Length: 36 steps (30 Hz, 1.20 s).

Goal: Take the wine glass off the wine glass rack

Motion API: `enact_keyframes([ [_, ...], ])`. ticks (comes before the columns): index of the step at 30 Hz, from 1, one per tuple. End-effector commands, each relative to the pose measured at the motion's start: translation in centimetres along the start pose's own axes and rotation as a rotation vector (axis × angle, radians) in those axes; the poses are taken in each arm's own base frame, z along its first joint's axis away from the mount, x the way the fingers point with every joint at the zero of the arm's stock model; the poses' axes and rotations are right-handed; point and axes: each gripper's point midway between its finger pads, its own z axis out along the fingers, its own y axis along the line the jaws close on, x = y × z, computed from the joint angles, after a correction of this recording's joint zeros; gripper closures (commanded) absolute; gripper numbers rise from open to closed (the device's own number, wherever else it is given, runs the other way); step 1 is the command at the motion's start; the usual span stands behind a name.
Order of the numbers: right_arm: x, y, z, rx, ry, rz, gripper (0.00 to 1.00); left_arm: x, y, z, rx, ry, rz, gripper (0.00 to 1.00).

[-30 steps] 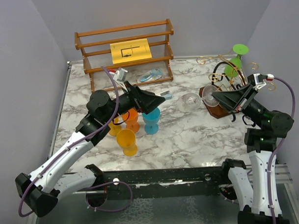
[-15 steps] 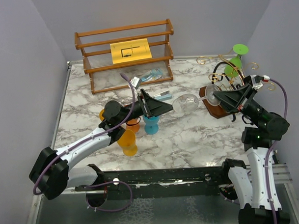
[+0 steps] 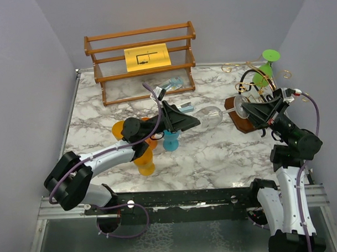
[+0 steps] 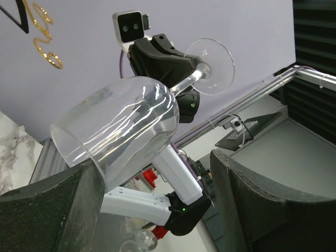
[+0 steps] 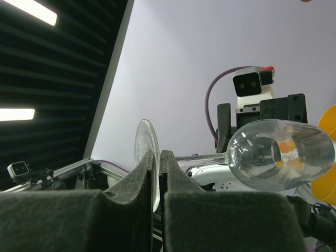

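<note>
My right gripper is pinching the foot (image 3: pixel 240 106) that the wine glass has to stand on. So next my left gripper takes the wine glass by the bowl (image 3: pixel 209 118) and stands it near the cups.
The clear wine glass (image 3: pixel 211 116) lies level in the air, bowl to the left, foot to the right. My right gripper (image 3: pixel 244 108) is shut on the foot's disc, in front of the wine glass rack (image 3: pixel 243 123), a dark wooden block with curly gold and black wire arms. In the right wrist view the pads (image 5: pixel 176 178) pinch the disc (image 5: pixel 143 149). My left gripper (image 3: pixel 194 122) is open at the bowl's mouth. In the left wrist view the bowl (image 4: pixel 121 126) sits between the spread fingers (image 4: pixel 47 210), close to the left one.
A green glass (image 3: pixel 263 73) hangs upside down on the rack's wires. Yellow (image 3: pixel 142 159), orange (image 3: pixel 151 141) and blue (image 3: pixel 170 141) cups stand under my left arm. A slatted brown shelf (image 3: pixel 141 58) with a yellow sheet stands at the back, clear packaging (image 3: pixel 171 84) before it.
My left arm has stretched to the right, bringing its open gripper up to the glass's bowl. The right gripper has kept its hold on the foot, nearly still.
</note>
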Motion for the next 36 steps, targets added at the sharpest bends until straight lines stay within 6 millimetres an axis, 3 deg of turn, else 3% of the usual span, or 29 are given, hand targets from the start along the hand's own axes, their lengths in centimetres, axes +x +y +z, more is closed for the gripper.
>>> enact_keyframes([
  [1,-0.4,0.4,0.0,-0.030,-0.030,0.007,0.99,1.0,-5.8,0.0,0.233,0.018,0.050,0.25],
  [7,-0.6,-0.4,-0.3,-0.025,-0.045,0.046,0.99,1.3,-8.5,-0.1,0.353,-0.002,0.102,0.34],
  [17,-0.5,-0.9,-0.6,-0.016,-0.054,0.081,0.99,1.2,-10.8,-0.1,0.502,-0.032,0.138,0.52],
  [25,-0.7,-1.7,-0.8,0.002,-0.075,0.101,0.98,1.1,-10.5,-0.4,0.502,-0.057,0.122,0.83],
  [32,-1.2,-2.9,-1.0,0.068,-0.134,0.061,0.78,1.3,-11.1,-0.8,0.503,-0.059,0.143,0.98],
  [36,-1.9,-2.9,-0.6,0.130,-0.174,-0.032,0.57,1.4,-10.9,-1.0,0.475,-0.061,0.152,1.00],
])
